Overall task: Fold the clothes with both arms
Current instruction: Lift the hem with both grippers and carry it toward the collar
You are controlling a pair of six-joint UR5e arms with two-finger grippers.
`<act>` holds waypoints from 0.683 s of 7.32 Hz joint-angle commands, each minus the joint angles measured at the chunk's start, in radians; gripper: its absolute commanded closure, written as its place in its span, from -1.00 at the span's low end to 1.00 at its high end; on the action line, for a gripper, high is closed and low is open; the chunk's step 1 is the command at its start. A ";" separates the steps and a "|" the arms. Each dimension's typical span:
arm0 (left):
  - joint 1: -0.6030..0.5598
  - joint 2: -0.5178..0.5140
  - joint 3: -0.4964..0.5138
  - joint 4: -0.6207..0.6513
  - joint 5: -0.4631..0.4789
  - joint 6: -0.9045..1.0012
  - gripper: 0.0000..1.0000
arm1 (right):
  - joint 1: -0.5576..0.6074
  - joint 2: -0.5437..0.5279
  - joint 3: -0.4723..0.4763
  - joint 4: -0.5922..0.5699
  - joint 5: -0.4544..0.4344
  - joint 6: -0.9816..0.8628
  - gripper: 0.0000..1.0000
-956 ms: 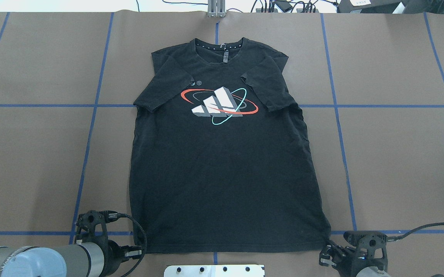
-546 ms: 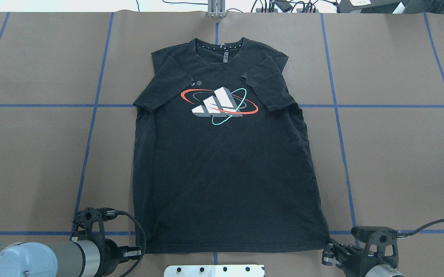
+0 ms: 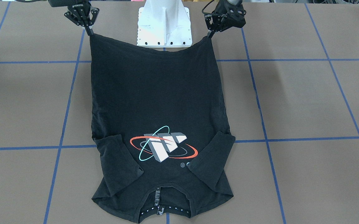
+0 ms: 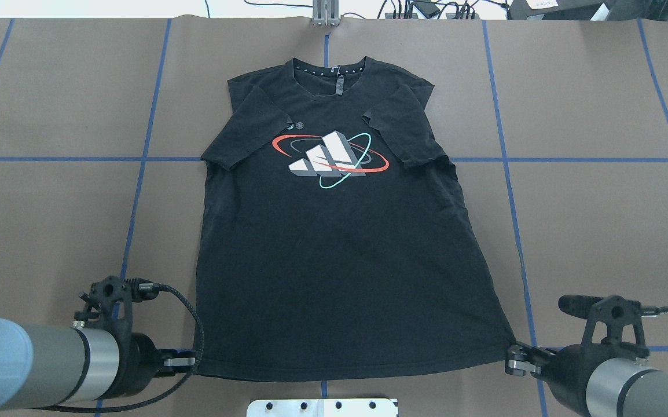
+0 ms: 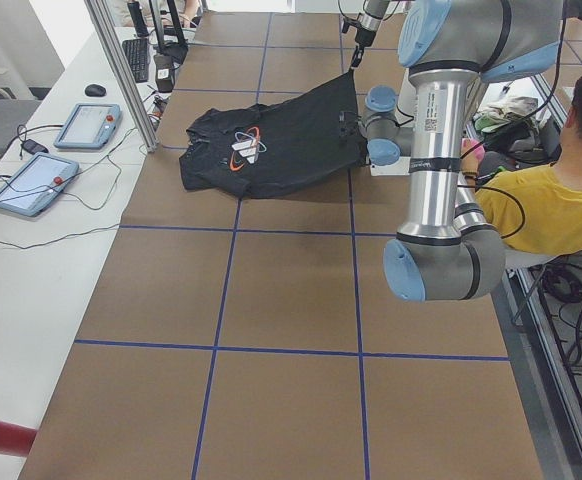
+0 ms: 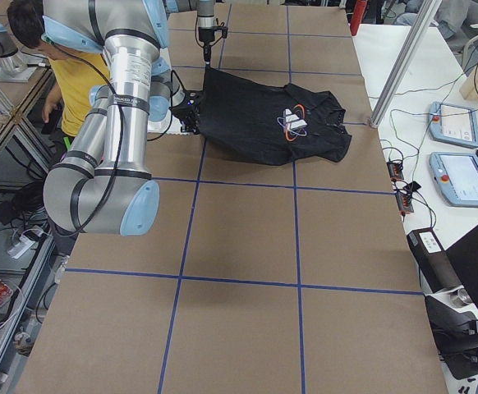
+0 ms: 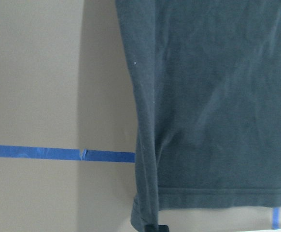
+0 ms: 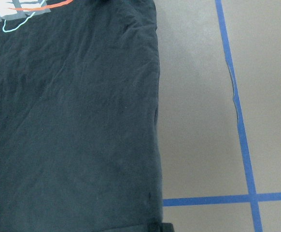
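The robot's left gripper and right gripper should pull the T-shirt's hem back before they fold it to the collar, because the T-shirt's collar is close to the table's far edge.
The black T-shirt [image 4: 334, 249] lies logo side up on the brown table, collar at the far side, both sleeves folded inward. Its orbit logo [image 4: 331, 157] shows on the chest. My left gripper [image 4: 188, 362] is shut on the near left hem corner, and my right gripper [image 4: 512, 360] is shut on the near right hem corner. In the front-facing view the left gripper [image 3: 210, 35] and right gripper [image 3: 90, 32] hold the hem raised between them. The left wrist view shows the shirt's edge [image 7: 203, 106] hanging down; the right wrist view shows the shirt's side [image 8: 73, 125].
The white mounting pedestal [image 3: 164, 25] stands just behind the raised hem. Blue tape lines [image 4: 137, 197] grid the brown table. An operator in yellow [image 5: 561, 210] sits beside the robot. Tablets [image 5: 86, 125] and an aluminium post [image 5: 121, 70] stand along the far side.
Both grippers have lifted and moved outward with the hem corners. The hem is now raised off the table and sagging in the middle between the raised corners. The upper part of the shirt has not moved.
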 commanded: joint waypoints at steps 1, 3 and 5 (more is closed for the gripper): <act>-0.123 -0.003 -0.126 0.161 -0.180 0.104 1.00 | 0.064 -0.004 0.068 -0.009 0.140 -0.045 1.00; -0.116 0.012 -0.209 0.186 -0.193 0.105 1.00 | -0.023 -0.007 0.169 -0.103 0.212 -0.044 1.00; -0.036 0.008 -0.296 0.258 -0.206 0.097 1.00 | -0.120 -0.003 0.217 -0.142 0.196 -0.041 1.00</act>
